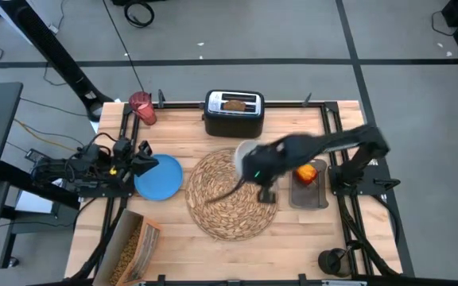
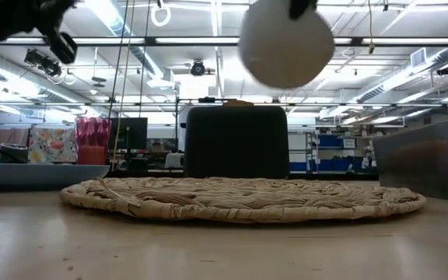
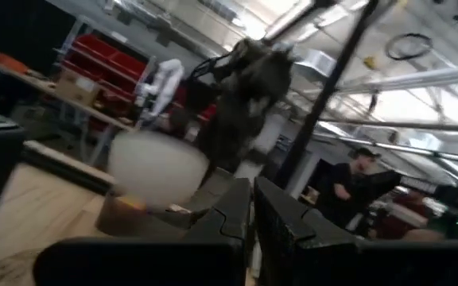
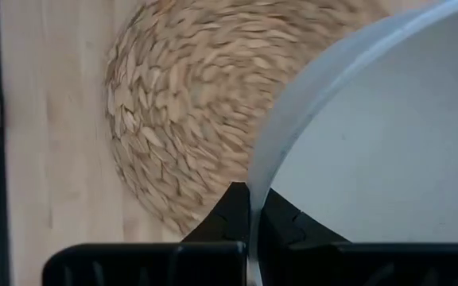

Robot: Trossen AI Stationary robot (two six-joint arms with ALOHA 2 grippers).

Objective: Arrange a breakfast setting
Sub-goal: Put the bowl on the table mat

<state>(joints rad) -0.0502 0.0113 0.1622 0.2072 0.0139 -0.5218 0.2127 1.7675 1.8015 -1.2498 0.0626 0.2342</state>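
The white bowl (image 2: 285, 48) is hanging by its rim above the clear woven placemat (image 1: 226, 173), so my right gripper should go on lowering it until the bowl's base rests flat there.
A white bowl (image 1: 243, 152) hangs in the air over the far part of the round woven placemat (image 1: 229, 199), with my right gripper (image 1: 250, 164) shut on it. In the low view the bowl (image 2: 286, 43) is well above the mat (image 2: 239, 198). A small blue plate (image 1: 158, 176) lies flat on the table left of the mat. A toast slice (image 1: 234, 103) sticks up out of the toaster. A pink-red cup (image 1: 142, 108) is at the far left, and an orange fruit (image 1: 307, 173) lies in a grey tray. My left gripper (image 3: 250, 208) is shut and holds nothing, drawn back at the table's left edge. My right gripper pinches the bowl's rim (image 4: 254, 181) between its two fingers, one finger inside the bowl and one outside. The fingers come steeply from above. The bowl (image 4: 372, 143) hangs tilted below them, lifted clear of the placemat (image 4: 189, 111).
A black toaster (image 1: 234, 113) stands at the far edge behind the mat. A grey tray (image 1: 308, 191) is right of the mat. A wooden box (image 1: 133, 246) lies at the near left corner. A person (image 3: 348, 187) is in the room beyond the table.
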